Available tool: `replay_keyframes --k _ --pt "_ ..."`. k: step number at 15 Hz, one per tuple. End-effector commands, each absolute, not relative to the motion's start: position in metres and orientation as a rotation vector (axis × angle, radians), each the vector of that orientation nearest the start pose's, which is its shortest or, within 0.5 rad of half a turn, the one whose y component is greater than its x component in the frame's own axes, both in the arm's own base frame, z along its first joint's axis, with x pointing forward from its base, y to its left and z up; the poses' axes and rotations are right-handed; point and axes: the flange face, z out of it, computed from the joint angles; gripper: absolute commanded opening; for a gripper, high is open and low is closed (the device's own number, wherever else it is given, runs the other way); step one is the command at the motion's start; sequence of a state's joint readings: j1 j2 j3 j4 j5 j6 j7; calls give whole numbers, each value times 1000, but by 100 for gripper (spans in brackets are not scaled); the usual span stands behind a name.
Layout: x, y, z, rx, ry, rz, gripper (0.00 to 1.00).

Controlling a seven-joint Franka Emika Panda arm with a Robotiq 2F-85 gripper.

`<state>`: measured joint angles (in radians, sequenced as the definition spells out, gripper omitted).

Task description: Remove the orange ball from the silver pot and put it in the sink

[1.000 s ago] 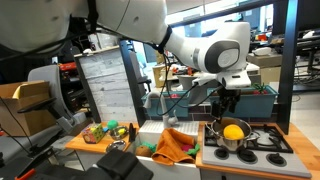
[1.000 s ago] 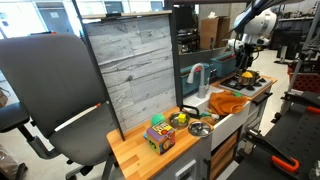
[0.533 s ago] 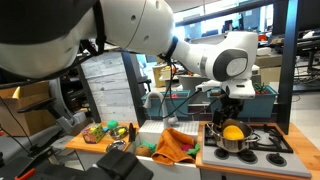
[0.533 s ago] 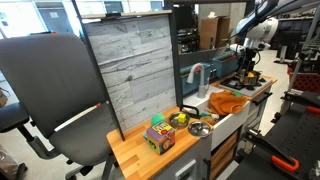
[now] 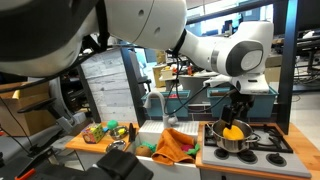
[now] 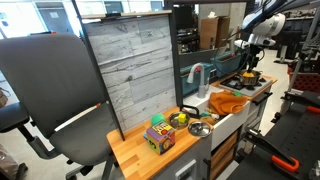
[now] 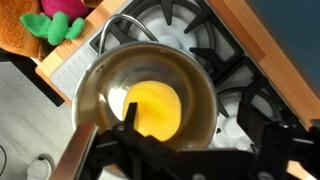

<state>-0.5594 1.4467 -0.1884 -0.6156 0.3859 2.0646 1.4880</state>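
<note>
The end of one finger hangs over the burner point(image 7: 235, 108) outside the silver pot. Next, I lift my gripper clear and turn it to centre on the orange ball point(image 7: 153, 108) before I close it.
The orange ball point(image 5: 233, 132) lies inside the silver pot point(image 5: 231, 143) on the stove at the counter's right end. In the wrist view the ball point(image 7: 152, 108) fills the pot's bottom, ringed by the pot's rim point(image 7: 205, 100). My gripper point(image 5: 237, 110) hangs just above the pot, open and empty. In the wrist view the gripper point(image 7: 200, 132) has one fingertip point(image 7: 131, 115) over the ball's edge and the other outside the pot over the burner. The sink point(image 5: 150, 129) is left of the stove, below a faucet point(image 5: 153, 100). In an exterior view the gripper point(image 6: 250, 62) is small and far.
An orange cloth point(image 5: 176, 146) lies in the sink, beside green and pink toys point(image 7: 55, 22). The pot's handle point(image 7: 75, 155) points toward the top in the wrist view. Black burner grates point(image 7: 240, 70) surround the pot. A grey wood panel point(image 5: 108, 85) stands behind the counter's left part with toys point(image 5: 100, 131).
The arm has swung to the right and the gripper has come down closer over the pot. The ball and pot have not moved.
</note>
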Motion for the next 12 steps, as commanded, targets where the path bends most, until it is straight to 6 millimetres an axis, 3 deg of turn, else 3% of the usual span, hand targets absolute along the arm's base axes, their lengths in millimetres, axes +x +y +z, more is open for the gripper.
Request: replay_keyframes --k 1,12 --pt "649 -458 85 -1276 2705 84 100" --pt "636 -453 61 -1305 2748 213 100"
